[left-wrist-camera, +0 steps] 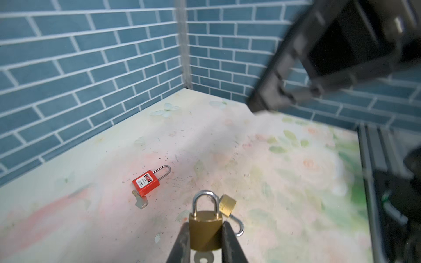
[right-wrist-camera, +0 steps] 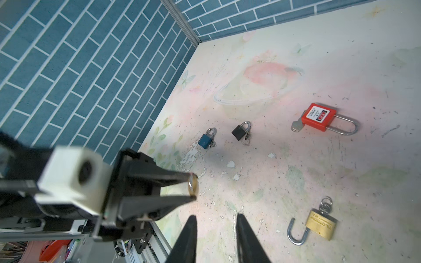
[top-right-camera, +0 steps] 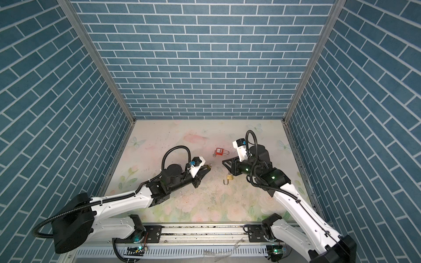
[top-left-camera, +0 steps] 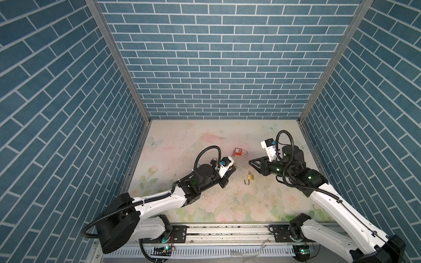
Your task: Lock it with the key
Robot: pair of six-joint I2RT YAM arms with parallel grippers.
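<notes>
I should turn the brass padlock (left-wrist-camera: 205,230) with my left gripper to present the key, because the key head (left-wrist-camera: 203,258) is between my left gripper's fingers, away from my right gripper.
My left gripper (left-wrist-camera: 206,224) is shut on a brass padlock (left-wrist-camera: 205,236), held off the table with its steel shackle closed. A silver key (left-wrist-camera: 198,256) head shows under the lock's body. In both top views this padlock (top-left-camera: 234,167) (top-right-camera: 207,167) sits at the left gripper's tip near the table's middle. My right gripper (right-wrist-camera: 216,216) is open with nothing between its fingers. In both top views the right gripper (top-left-camera: 250,162) (top-right-camera: 224,162) points at the held padlock from the right, a short gap away.
A second brass padlock (right-wrist-camera: 321,227) lies on the floral table (top-left-camera: 205,200) with its shackle swung open and a key ring on it. A red padlock (top-left-camera: 238,151) with a key lies further back. Small blue (right-wrist-camera: 206,140) and black (right-wrist-camera: 240,132) padlocks lie near the table's middle, by the left arm.
</notes>
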